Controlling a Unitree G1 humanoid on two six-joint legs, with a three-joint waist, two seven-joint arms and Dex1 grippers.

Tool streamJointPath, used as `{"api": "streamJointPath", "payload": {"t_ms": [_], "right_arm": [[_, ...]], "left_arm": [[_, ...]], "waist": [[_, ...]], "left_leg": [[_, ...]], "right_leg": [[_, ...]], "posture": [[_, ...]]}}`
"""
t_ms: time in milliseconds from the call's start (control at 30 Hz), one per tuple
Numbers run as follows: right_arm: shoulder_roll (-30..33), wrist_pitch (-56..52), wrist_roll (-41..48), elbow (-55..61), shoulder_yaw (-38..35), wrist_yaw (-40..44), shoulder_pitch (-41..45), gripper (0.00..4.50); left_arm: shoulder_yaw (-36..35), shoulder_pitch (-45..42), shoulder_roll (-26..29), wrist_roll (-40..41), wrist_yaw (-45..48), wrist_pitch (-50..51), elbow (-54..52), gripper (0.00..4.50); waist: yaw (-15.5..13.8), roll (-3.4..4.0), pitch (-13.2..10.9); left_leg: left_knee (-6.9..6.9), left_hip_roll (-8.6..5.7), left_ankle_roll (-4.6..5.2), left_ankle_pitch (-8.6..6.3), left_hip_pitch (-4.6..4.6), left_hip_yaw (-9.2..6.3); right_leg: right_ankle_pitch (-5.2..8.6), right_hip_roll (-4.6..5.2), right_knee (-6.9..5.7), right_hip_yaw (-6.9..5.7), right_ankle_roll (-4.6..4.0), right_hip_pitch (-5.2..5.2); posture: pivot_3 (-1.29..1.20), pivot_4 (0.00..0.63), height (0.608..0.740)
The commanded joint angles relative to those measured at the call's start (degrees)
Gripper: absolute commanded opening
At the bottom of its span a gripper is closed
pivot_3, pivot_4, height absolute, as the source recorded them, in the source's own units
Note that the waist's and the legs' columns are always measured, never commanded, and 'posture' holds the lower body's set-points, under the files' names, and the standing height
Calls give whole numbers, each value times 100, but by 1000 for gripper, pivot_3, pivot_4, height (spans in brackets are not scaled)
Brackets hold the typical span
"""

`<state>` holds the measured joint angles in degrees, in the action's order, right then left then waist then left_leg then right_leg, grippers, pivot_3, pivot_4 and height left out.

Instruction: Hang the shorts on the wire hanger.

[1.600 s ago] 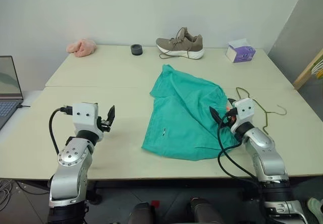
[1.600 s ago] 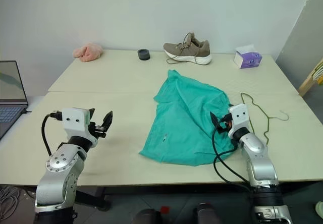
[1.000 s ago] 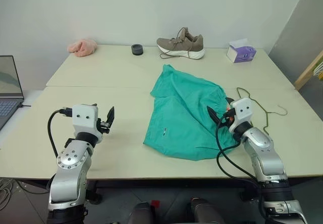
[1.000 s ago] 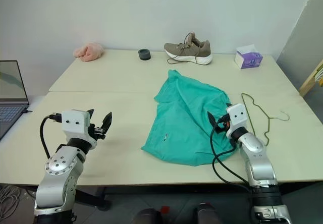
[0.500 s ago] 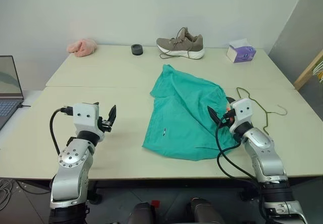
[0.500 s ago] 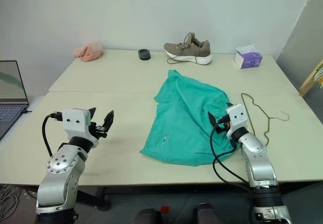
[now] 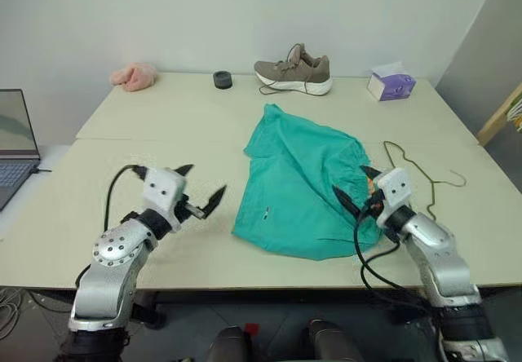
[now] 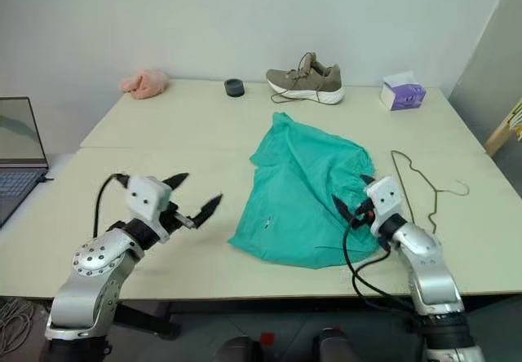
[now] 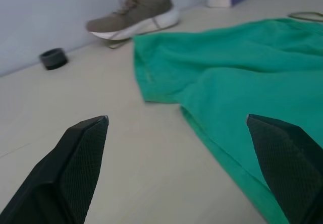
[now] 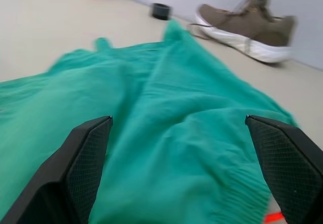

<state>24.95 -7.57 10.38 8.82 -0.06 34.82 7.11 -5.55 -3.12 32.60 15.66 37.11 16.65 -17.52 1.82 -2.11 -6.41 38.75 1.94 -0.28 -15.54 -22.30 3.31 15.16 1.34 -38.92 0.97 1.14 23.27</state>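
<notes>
I expect the teal shorts' waistband to stretch open around the wire hanger when I pull it over, because it is gathered into fine ribs.
The teal shorts lie spread flat on the middle of the table, their waistband end toward my right arm. The wire hanger lies flat on the table just right of them, partly behind my right arm. My left gripper hovers left of the shorts, pointing at them, open wide with nothing between its fingers. My right gripper stands open over the shorts' right edge at the waistband, holding nothing. In the right wrist view the shorts spread between the fingers and a bit of orange drawstring shows.
A tan shoe, a black ring, a pink fluffy cloth and a purple tissue box line the table's far edge. A laptop sits off the table to the left. A wooden rack stands at the right.
My left gripper has swung right toward the shorts and opened wider. My right gripper has drawn back a little along the shorts' edge, still open.
</notes>
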Motion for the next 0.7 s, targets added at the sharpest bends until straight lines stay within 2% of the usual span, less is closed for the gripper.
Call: {"api": "streamJointPath", "payload": {"t_ms": [33, 133, 233, 400, 700], "right_arm": [[433, -113, 314, 649, 47, 649, -252, 4500], [879, -405, 577, 1069, 171, 1192, -540, 4500], [1269, -709, 793, 1466, 308, 1625, -773, 4500], [1646, -973, 882, 1909, 389, 1883, -1049, 4500], [1839, -1016, 880, 2074, 62, 1758, -1308, 4500]], "left_arm": [[386, -224, 627, 328, 1076, 323, -253, 4488], [764, -503, 1190, 427, 1898, 508, -256, 4488], [1149, -805, 1417, 314, 2375, 487, -213, 4488], [1787, -1368, 1110, -326, 2401, 5, 424, 4488], [2481, -1560, 887, -1130, 2736, -1039, 1429, 4488]], "waist": [[10, 2, -2], [18, 7, -7], [19, 17, -14], [22, 18, -17], [189, 15, -24]], "left_leg": [[0, 0, 0, 0, 0, 1], [0, 8, 0, 0, 1, 1], [0, 18, 0, 0, 8, 6], [0, 29, 0, 0, 10, 9], [0, 36, -1, -1, 9, 13]], "right_leg": [[2, 0, -1, -1, -1, 0], [22, -7, -1, -3, 9, 1], [25, -13, -3, -2, 6, 1], [29, -26, -2, -3, 3, -1], [30, -30, 0, -1, 2, 0]], "posture": [[-74, 92, 740], [-89, 93, 740], [-105, 97, 740], [-136, 101, 740], [-184, 107, 740]]}}
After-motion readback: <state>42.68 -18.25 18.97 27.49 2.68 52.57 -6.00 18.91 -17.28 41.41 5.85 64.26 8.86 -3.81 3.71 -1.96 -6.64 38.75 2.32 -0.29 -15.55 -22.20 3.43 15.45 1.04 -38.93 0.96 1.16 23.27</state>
